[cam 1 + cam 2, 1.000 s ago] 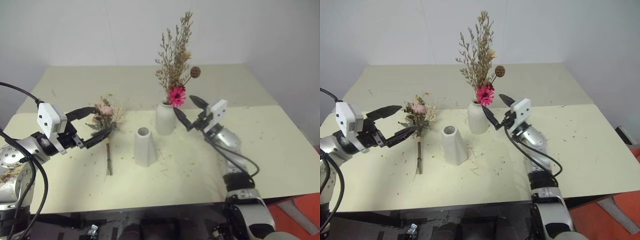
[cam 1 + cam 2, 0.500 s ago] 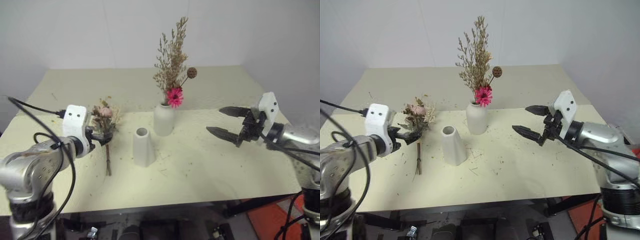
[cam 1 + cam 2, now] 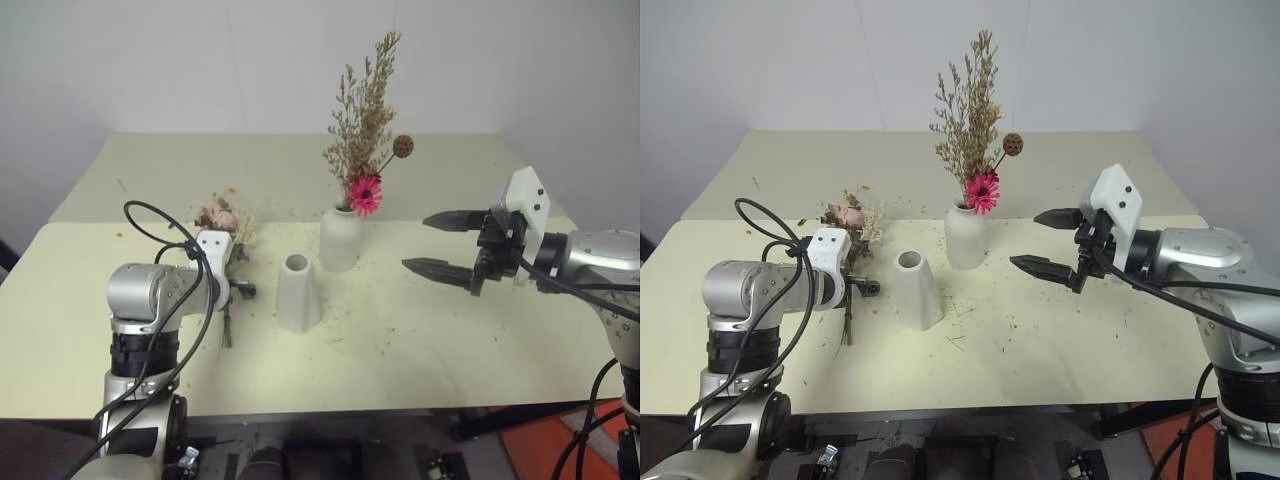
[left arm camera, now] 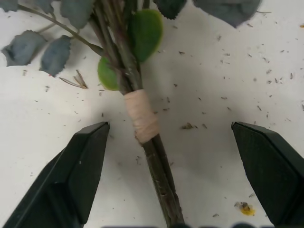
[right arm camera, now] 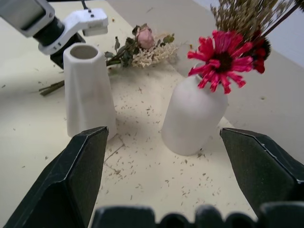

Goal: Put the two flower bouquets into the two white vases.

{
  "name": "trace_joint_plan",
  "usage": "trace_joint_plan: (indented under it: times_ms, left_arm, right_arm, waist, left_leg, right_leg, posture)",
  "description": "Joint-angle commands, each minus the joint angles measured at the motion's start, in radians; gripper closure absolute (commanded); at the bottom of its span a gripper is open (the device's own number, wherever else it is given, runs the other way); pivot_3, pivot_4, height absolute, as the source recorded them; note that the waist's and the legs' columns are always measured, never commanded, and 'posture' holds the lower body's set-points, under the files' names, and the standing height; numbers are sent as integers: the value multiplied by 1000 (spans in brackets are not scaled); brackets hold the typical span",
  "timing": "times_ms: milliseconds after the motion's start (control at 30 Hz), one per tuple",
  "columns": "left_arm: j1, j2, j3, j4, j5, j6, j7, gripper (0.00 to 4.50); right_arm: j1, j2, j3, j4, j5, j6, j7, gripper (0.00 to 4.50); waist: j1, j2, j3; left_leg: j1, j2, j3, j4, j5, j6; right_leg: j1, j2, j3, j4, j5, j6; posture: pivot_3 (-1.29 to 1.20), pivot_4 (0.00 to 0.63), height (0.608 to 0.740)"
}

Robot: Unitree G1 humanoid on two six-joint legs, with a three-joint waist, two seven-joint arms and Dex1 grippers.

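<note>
My gripper will lower the pink rose bouquet [image 3: 226,220] into the cone-shaped white vase, and the beige tape should then end up hidden inside, because leaves [image 4: 144,35] spread only above the tape.
The pink rose bouquet [image 3: 225,218] lies flat on the table, left of centre, its stems bound with beige tape [image 4: 142,118]. My left gripper [image 4: 168,128] points down over that taped stem, open, one finger on each side and clear of it. In the middle stands the cone-shaped white vase [image 3: 297,295], with nothing in it. Just behind it, the bottle-shaped white vase [image 3: 341,240] holds the other bouquet with its magenta daisy [image 3: 365,193], tan grass and brown seed head. My right gripper [image 3: 415,241] hovers open and holding nothing, to the right of both vases.
The pale yellow table [image 3: 480,340] is strewn with dried flower crumbs around the vases. A plain wall rises behind its far edge. Black cables loop around my left arm [image 3: 150,300]. An orange patch of floor [image 3: 520,440] shows past the front right corner.
My left gripper has swung down from beside the rose bouquet to stand over its taped stem. My right gripper drew back from the bottle vase to the right, then moved a little back to the left.
</note>
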Motion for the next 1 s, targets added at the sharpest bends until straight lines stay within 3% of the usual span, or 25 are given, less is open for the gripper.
trace_joint_plan:
  times_ms: [33,267,367,500,600,767,867,1000]
  left_arm:
    - [-55,9,-15,43,48,-5,-8,1232]
    - [-111,10,1,123,109,-62,-30,3582]
    - [-112,9,-6,121,124,-75,-37,4373]
    - [-99,-7,27,75,178,-212,8,4372]
    - [-89,-38,139,4,174,-400,30,4372]
    - [-85,-15,334,-104,16,-663,-147,4372]
    - [-112,0,490,-100,-194,-680,-281,4372]
    - [-84,22,549,-80,-373,-838,-543,4372]
  right_arm:
    - [4,-20,-40,-44,7,22,-30,0]
    - [39,-32,-73,-87,42,45,-44,0]
    - [61,-56,-110,-101,84,48,1,0]
    - [118,-95,-158,-120,124,1,100,0]
    - [139,-107,-179,-114,117,-34,135,0]
    - [170,-139,-210,-94,98,-62,165,0]
    - [218,-145,-232,-98,78,-87,169,0]
    - [281,-131,-254,-118,58,-110,144,0]
  waist:
    - [0,0,0]
    - [0,0,0]
    - [0,0,0]
    - [2,-1,1]
    - [0,-1,1]
    - [-2,-1,1]
    - [1,-1,1]
    - [4,-1,1]
  left_leg:
    - [0,0,0,0,0,0]
    - [-1,0,0,0,0,0]
    - [-1,0,0,0,0,0]
    - [-2,0,-1,0,0,0]
    - [-1,0,-1,0,0,0]
    - [-1,1,0,0,0,0]
    - [-1,1,0,0,0,0]
    - [-1,0,0,1,0,0]
  right_leg:
    - [0,0,0,0,0,0]
    - [-1,0,0,0,0,0]
    - [-1,0,0,0,0,0]
    - [0,0,-1,-1,0,0]
    - [0,0,-1,-1,0,1]
    - [-1,0,0,-1,0,0]
    - [0,0,-1,-2,0,1]
    - [1,-1,-1,-2,0,1]
  posture:
    - [0,150,740]
    - [0,150,740]
    - [0,150,740]
    - [0,150,740]
    - [0,150,740]
    - [0,150,740]
    - [0,150,740]
    - [0,150,740]
